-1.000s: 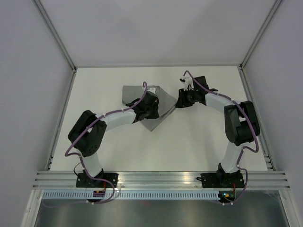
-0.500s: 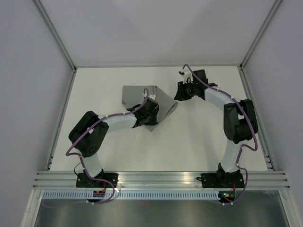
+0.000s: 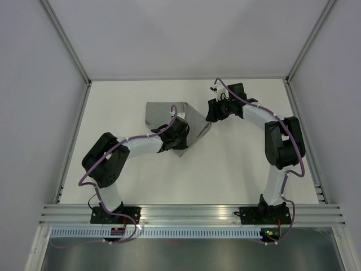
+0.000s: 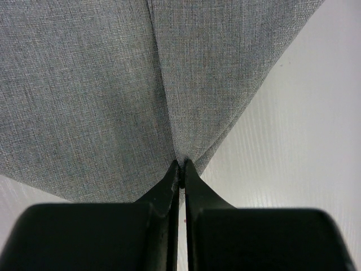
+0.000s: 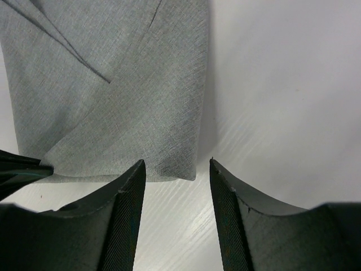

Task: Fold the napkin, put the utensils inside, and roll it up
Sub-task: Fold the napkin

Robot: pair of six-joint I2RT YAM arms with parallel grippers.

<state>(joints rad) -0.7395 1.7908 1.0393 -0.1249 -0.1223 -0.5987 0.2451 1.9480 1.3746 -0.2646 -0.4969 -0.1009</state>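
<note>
My right gripper should reach farther over the cloth point(image 5: 179, 151) and pinch it while my left gripper holds, because the napkin's corner point(image 5: 188, 171) sits shallow at the ends of my right gripper's fingers.
The grey napkin point(image 3: 155, 113) lies partly folded on the white table, left of centre at the back. My left gripper point(image 3: 179, 131) sits over its near part and is shut on a pinched fold of the cloth point(image 4: 181, 162); the fabric point(image 4: 101, 84) spreads away ahead of the fingers. My right gripper point(image 3: 210, 116) stands at the napkin's right corner with its jaws open. That corner point(image 5: 189, 172) lies flat on the table just ahead of the right gripper point(image 5: 176, 162), touching neither finger. No utensils are in view.
The white table point(image 3: 242, 164) is bounded by metal rails point(image 3: 73, 141) at the left and right sides and by pale walls behind. A dark part, which looks like the left gripper, shows at the left edge of the right wrist view point(image 5: 17, 169).
The right gripper has opened and let go of the napkin's right corner, which now lies flat. It drew back slightly toward the far side. The left gripper shifted a little nearer, still pinching the cloth.
</note>
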